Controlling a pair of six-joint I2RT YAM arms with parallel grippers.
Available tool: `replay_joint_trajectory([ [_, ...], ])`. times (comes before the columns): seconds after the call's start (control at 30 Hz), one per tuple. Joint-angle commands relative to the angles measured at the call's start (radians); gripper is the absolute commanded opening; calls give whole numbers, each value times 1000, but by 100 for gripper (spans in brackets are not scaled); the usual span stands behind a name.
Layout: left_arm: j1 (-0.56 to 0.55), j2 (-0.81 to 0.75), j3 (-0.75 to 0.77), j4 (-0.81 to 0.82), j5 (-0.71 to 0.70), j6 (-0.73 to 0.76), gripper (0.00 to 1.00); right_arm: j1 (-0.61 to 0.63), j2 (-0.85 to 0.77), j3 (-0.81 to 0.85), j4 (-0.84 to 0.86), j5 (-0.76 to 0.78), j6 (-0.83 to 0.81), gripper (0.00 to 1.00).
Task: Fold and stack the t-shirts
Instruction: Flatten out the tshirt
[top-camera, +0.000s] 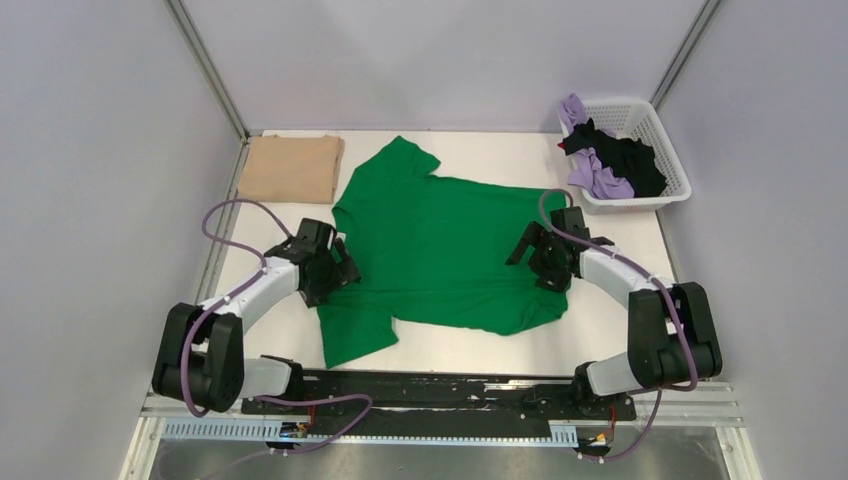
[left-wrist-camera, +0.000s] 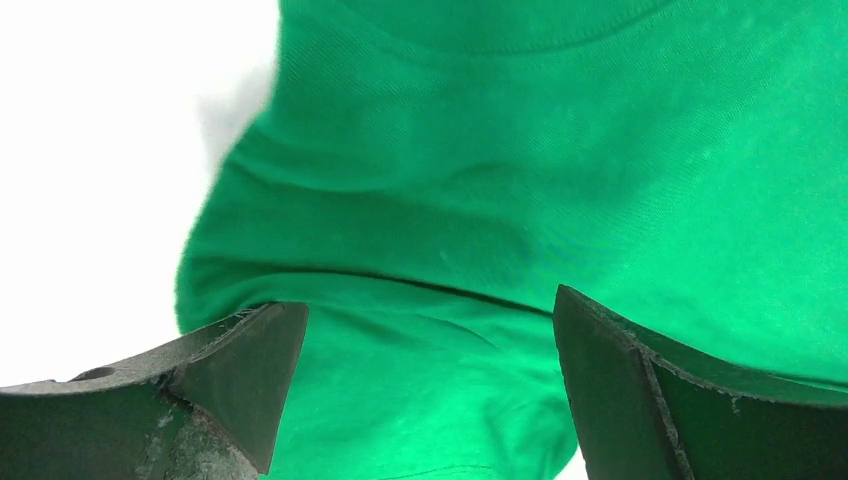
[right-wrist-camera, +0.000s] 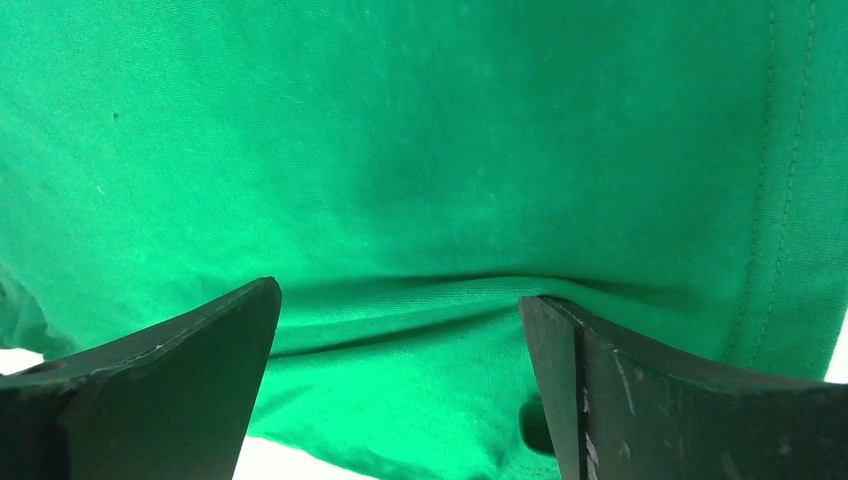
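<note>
Next, I push the cloth toward its far edge (top-camera: 485, 186) with my left gripper and my right gripper before folding, because a crease (top-camera: 430, 289) runs across the near part of the green t-shirt.
A bright green t-shirt (top-camera: 440, 250) lies spread flat on the white table, collar end to the left, hem to the right. My left gripper (top-camera: 335, 268) is open, down on the shirt's left edge by the collar; green cloth (left-wrist-camera: 430, 370) lies between its fingers. My right gripper (top-camera: 545, 262) is open, down on the shirt's right part near the hem; cloth (right-wrist-camera: 400, 350) lies between its fingers. A folded tan t-shirt (top-camera: 293, 168) lies at the back left. Lilac (top-camera: 590, 180) and black (top-camera: 625, 160) t-shirts sit crumpled in the basket.
A white plastic lattice basket (top-camera: 662, 125) stands at the back right corner. Grey walls close in the table on three sides. The table's bare white surface (top-camera: 480, 350) shows in front of the green shirt.
</note>
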Motion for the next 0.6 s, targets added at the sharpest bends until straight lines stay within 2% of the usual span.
replay_joint_trajectory([
  [0.0, 13, 36, 113, -103, -88, 128, 100, -18, 30, 30, 15, 126, -95, 100],
  [0.17, 8, -39, 163, -91, 78, 182, 100, 5, -77, 24, -47, 93, -101, 100],
  [0.3, -25, -104, 170, -4, 166, 198, 100, 97, -176, -5, -117, 69, -67, 100],
  [0.4, -45, -78, 171, 81, 221, 192, 100, 180, -208, -39, -109, 18, -43, 100],
  [0.57, -52, 42, 150, 284, 347, 147, 100, 240, -146, -30, -104, 39, -28, 100],
])
